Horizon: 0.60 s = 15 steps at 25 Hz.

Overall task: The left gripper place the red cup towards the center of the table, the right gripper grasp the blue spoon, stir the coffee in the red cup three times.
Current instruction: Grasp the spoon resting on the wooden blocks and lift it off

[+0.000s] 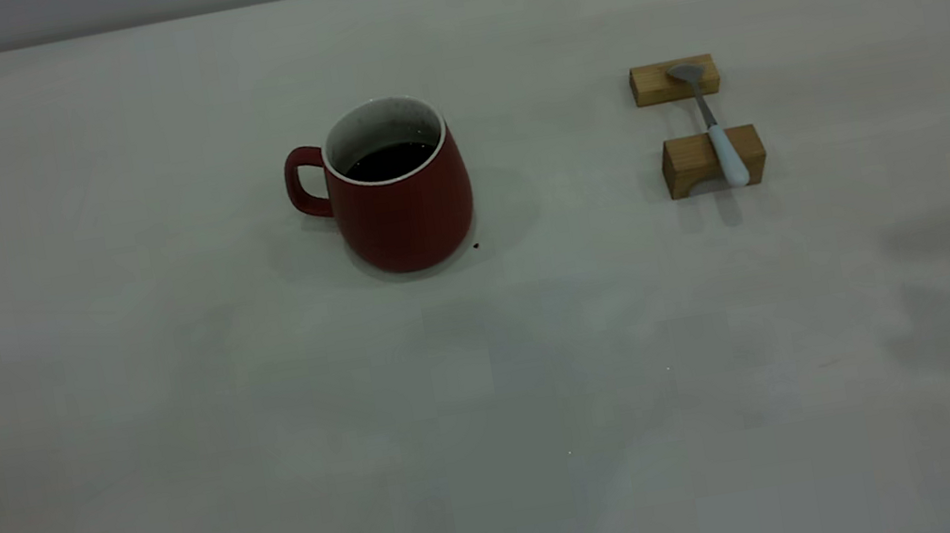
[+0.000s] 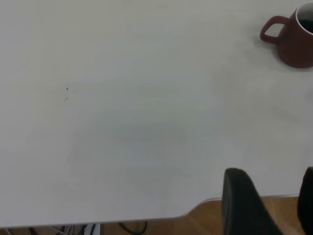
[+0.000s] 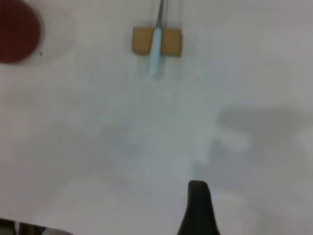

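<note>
The blue spoon's handle sticks out free past the near block, so my right gripper should keep going toward the spoon's handle until its fingers are on both sides of it, and then close.
The red cup stands upright near the middle of the table, handle to the left, with dark coffee inside. To its right the blue spoon lies across two wooden blocks, its pale handle toward the near side. Neither arm shows in the exterior view. My left gripper is open and empty over the table's edge, far from the cup. Only one finger of my right gripper shows, with nothing beside it, well short of the spoon.
The far block bears the spoon's bowl and the near block its handle. A tiny dark speck lies by the cup's base. Wooden floor and cables show beyond the table's edge in the left wrist view.
</note>
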### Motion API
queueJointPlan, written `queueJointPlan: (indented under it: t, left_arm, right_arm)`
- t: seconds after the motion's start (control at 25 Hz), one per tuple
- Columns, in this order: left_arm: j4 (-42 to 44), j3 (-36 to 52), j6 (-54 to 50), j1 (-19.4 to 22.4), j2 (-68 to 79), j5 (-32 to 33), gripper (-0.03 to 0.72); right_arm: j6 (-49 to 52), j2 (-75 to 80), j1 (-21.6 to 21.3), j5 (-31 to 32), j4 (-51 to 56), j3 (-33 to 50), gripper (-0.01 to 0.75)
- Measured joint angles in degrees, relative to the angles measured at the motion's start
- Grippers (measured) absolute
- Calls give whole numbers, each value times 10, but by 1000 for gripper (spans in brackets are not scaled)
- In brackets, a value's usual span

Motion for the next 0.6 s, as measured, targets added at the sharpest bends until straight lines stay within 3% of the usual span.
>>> queueJointPlan:
  t: [0.28, 0.6]
  left_arm:
    - [0, 0, 0, 0, 0, 0, 351]
    - [0, 0, 0, 0, 0, 0, 351]
  right_arm:
    - [-34, 187, 62, -43, 20, -66, 646]
    - [-34, 358, 111, -48, 10, -180, 646]
